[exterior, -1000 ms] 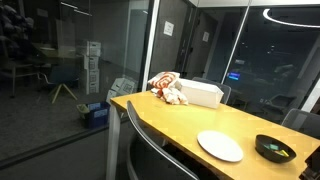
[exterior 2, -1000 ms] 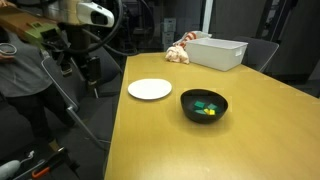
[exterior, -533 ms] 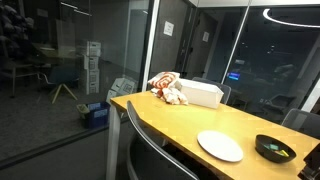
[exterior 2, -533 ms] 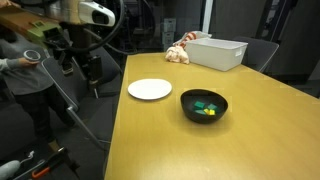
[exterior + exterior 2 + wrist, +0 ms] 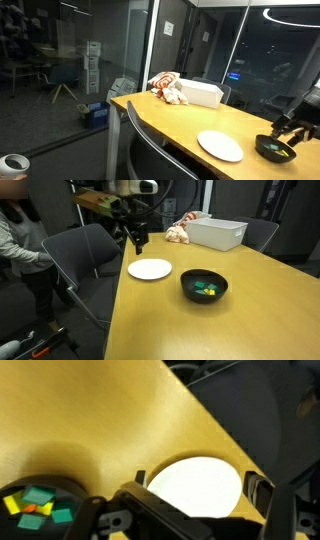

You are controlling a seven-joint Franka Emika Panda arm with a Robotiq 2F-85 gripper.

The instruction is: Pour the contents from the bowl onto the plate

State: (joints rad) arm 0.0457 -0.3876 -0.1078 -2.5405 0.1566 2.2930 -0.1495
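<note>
The bowl's rim on the side (image 5: 225, 287) away from the plate is clear. My open gripper keeps moving there until its fingers straddle that rim (image 5: 221, 296).
The white plate (image 5: 150, 269) lies on the wooden table, and the black bowl (image 5: 204, 285) stands just beside it with small green, teal and reddish pieces (image 5: 207, 289) inside. Both also show in an exterior view, the plate (image 5: 220, 146) and the bowl (image 5: 275, 148). My gripper (image 5: 137, 244) hangs open and empty above the plate's far side. In the wrist view the plate (image 5: 190, 472) lies between my open fingers (image 5: 200, 488), and the bowl (image 5: 18, 510) with its pieces (image 5: 40, 503) sits at the lower left. My gripper (image 5: 293, 127) shows plainly along the frame's bottom edge.
A white rectangular box (image 5: 220, 232) and a red-and-white bundle (image 5: 180, 232) sit at the table's far end. Dark chairs (image 5: 85, 255) stand along the table's edge beside the plate. A person (image 5: 20, 250) stands past the chairs.
My arm has swung in from beyond the table's side to a spot above the plate. The plate and bowl have not moved.
</note>
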